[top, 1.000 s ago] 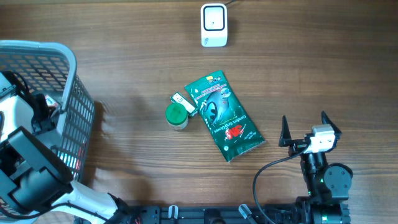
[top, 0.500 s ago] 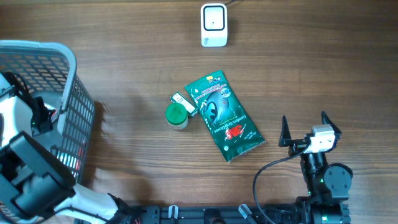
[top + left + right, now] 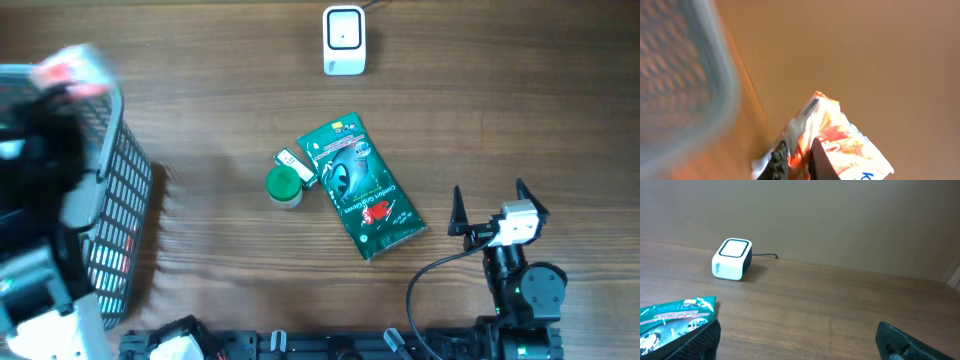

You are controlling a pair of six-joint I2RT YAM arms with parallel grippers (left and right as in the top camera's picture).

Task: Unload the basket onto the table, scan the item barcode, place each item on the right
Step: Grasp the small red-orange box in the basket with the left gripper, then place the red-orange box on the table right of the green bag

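Note:
The orange-and-white snack packet [image 3: 78, 68] is clear of the basket's rim, so my left gripper should keep going toward the green packet's edge [image 3: 395, 182] and let go there.
My left gripper [image 3: 796, 150] is shut on the edge of an orange-and-white snack packet [image 3: 840, 135], held in the air beside the basket's rim [image 3: 700, 95]. From overhead the same packet [image 3: 70, 65] is a pink-red blur above the basket's top corner, and the left arm [image 3: 40, 150] is blurred too. The white barcode scanner [image 3: 343, 40] stands at the far middle of the table; it also shows in the right wrist view [image 3: 731, 259]. My right gripper [image 3: 489, 190] rests open near the front right, holding nothing [image 3: 800, 342].
A grey plastic basket [image 3: 112, 200] stands at the left edge. A green packet [image 3: 362, 188] lies in the middle, with a green-capped bottle [image 3: 284, 186] and a small label [image 3: 292, 162] at its left. The scanner's cable runs off the far edge.
The left gripper has shut on the orange-and-white packet inside the basket and swung it up fast above the basket's rim. The right arm has not moved.

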